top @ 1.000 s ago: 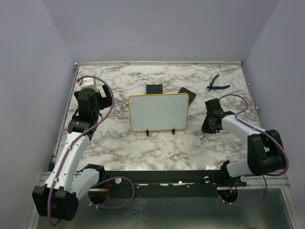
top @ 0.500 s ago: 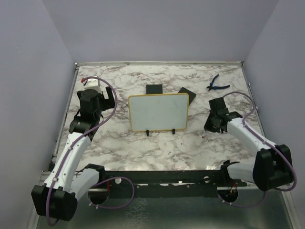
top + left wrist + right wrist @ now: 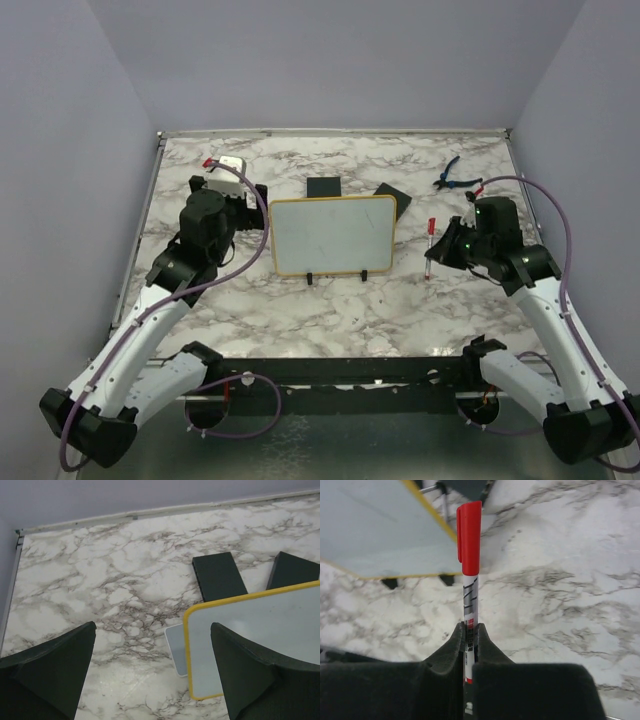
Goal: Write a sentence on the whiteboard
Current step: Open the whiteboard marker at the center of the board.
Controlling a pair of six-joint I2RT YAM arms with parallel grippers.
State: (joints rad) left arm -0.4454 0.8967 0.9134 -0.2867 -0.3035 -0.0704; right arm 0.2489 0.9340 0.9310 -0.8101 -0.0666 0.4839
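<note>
I go on moving my open left gripper toward the marker until it closes on the cap, because the marker's red cap [image 3: 432,226] is sticking out clear of my right gripper.
The whiteboard [image 3: 332,235], white with a yellow frame and two black feet, stands upright mid-table. Its surface shows only faint marks, and I cannot make out a sentence. My right gripper [image 3: 442,250] is shut on a marker with a red cap [image 3: 430,240], held just right of the board. In the right wrist view the marker [image 3: 469,540] sticks out of the shut gripper [image 3: 470,630], cap on, pointing past the whiteboard's lower corner [image 3: 375,525]. My left gripper [image 3: 257,212] is open at the board's left edge. In the left wrist view the whiteboard's corner [image 3: 240,630] sits by the right finger [image 3: 260,680].
Two black squares [image 3: 323,187] [image 3: 390,195] lie behind the board. Blue pliers [image 3: 455,175] lie at the back right. A small grey flat piece [image 3: 176,647] shows just behind the board's left edge. Walls enclose the marble table [image 3: 300,310].
My right arm has swung up and outward, and the red-capped marker now points toward the back of the table. My left gripper has moved right to the board's left edge.
</note>
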